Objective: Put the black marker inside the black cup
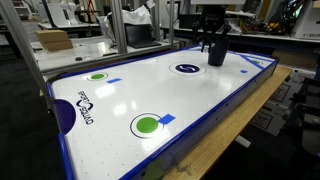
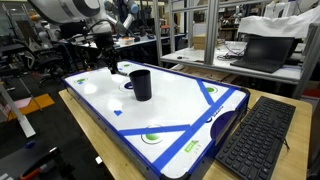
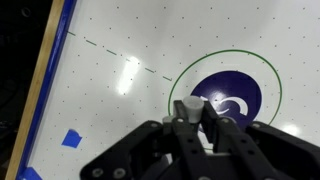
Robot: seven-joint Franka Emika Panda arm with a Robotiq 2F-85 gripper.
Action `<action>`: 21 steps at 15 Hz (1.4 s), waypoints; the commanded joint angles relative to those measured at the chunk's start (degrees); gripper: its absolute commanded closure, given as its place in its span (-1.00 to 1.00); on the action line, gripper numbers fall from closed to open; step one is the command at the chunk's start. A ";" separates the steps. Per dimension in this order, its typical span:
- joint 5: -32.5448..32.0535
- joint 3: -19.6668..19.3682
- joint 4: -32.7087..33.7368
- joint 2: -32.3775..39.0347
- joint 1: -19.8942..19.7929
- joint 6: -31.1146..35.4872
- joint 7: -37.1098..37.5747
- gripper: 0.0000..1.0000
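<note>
The black marker (image 2: 113, 70) hangs low next to the black cup, close to the height of the cup's rim, so next my gripper raises the marker higher before it moves over the cup's opening (image 2: 140, 72).
The black cup (image 1: 217, 53) stands upright on the white air-hockey table (image 1: 150, 100) near its far end; it also shows in an exterior view (image 2: 141, 84). My gripper (image 1: 206, 40) hangs just beside and above the cup, and in an exterior view (image 2: 108, 64) it is behind the cup. In the wrist view the gripper (image 3: 195, 112) is shut on the marker (image 3: 184, 106). Only the marker's pale grey end shows between the fingers. The dark-blue printed circle (image 3: 228, 100) lies below it. The cup is out of the wrist view.
Green printed circles (image 1: 118, 125) and blue tape marks (image 1: 166, 119) lie on the table. Its blue rim (image 2: 180, 150) and a wooden edge (image 3: 40, 90) bound it. A keyboard (image 2: 255, 135) and a laptop (image 2: 262, 50) lie beside it, with a cardboard box (image 1: 55, 40) behind.
</note>
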 commanded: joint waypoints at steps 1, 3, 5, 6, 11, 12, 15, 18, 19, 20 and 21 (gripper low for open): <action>8.65 2.10 2.06 -5.19 -4.26 -8.06 -10.12 0.90; 15.29 1.69 2.99 -7.81 -6.69 -9.82 -17.13 0.90; 23.85 0.94 3.25 -10.01 -9.18 -10.52 -24.88 0.90; 29.38 0.28 2.70 -10.99 -10.75 -10.04 -29.42 0.90; 49.82 -3.88 0.57 -11.16 -16.92 -12.89 -44.68 0.90; 51.76 -4.47 0.06 -10.66 -17.59 -13.72 -45.66 0.90; 55.11 -5.47 -2.11 -9.91 -18.57 -14.63 -46.42 0.90; 56.92 -5.79 -4.18 -10.35 -18.74 -14.77 -46.05 0.90; 57.48 -5.89 -4.56 -10.27 -18.83 -14.90 -46.07 0.90; 57.99 -6.05 -4.87 -9.93 -18.98 -14.95 -46.23 0.90; 58.59 -6.23 -5.09 -9.54 -19.15 -15.12 -46.45 0.90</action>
